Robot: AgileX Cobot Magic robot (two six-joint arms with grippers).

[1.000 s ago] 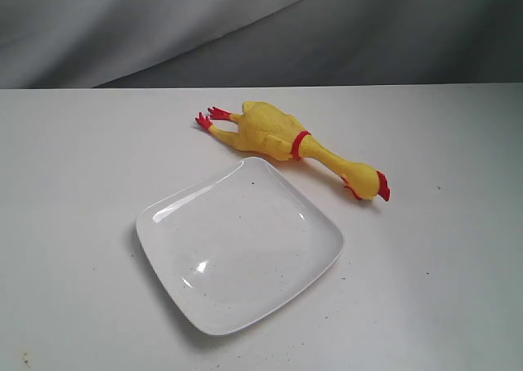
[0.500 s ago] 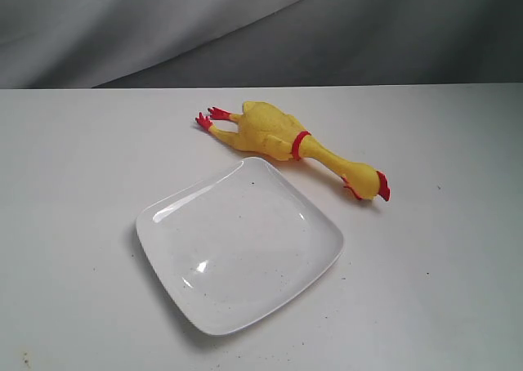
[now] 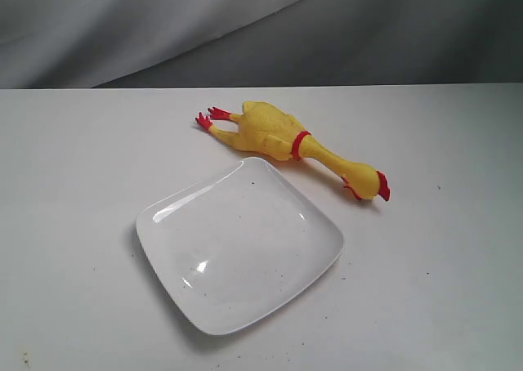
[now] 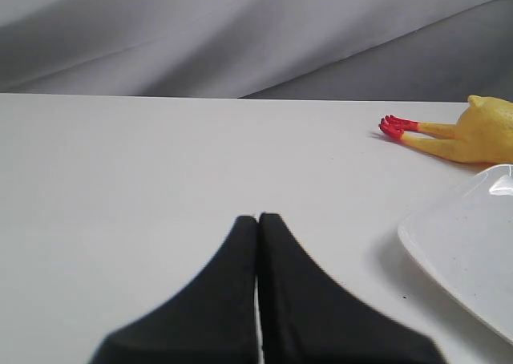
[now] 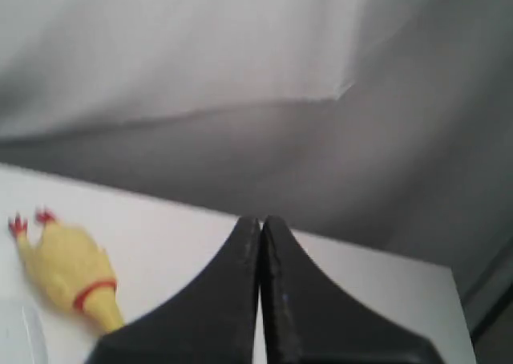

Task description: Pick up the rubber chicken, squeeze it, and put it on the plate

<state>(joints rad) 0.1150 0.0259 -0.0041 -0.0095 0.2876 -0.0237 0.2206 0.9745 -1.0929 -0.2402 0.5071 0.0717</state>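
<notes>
My right gripper is moving toward the rubber chicken's slim neck (image 3: 328,159), which lies clear of the plate. It should go on until its open fingers are on both sides of the neck before it closes.
The yellow rubber chicken (image 3: 278,136) lies flat on the white table, red feet to the left and red-combed head to the right, just behind the plate (image 3: 176,224). The white square plate holds nothing. No arm shows in the exterior view. My left gripper (image 4: 258,217) is shut and holds nothing, low over the table; the chicken (image 4: 481,131) and the plate's corner (image 4: 433,240) are off to one side of it. My right gripper (image 5: 260,220) is shut with nothing in it, well away from the chicken (image 5: 68,272).
The white table (image 3: 82,158) ends at a far edge in front of a grey draped cloth (image 3: 245,28). Small dark specks dot the table near the plate.
</notes>
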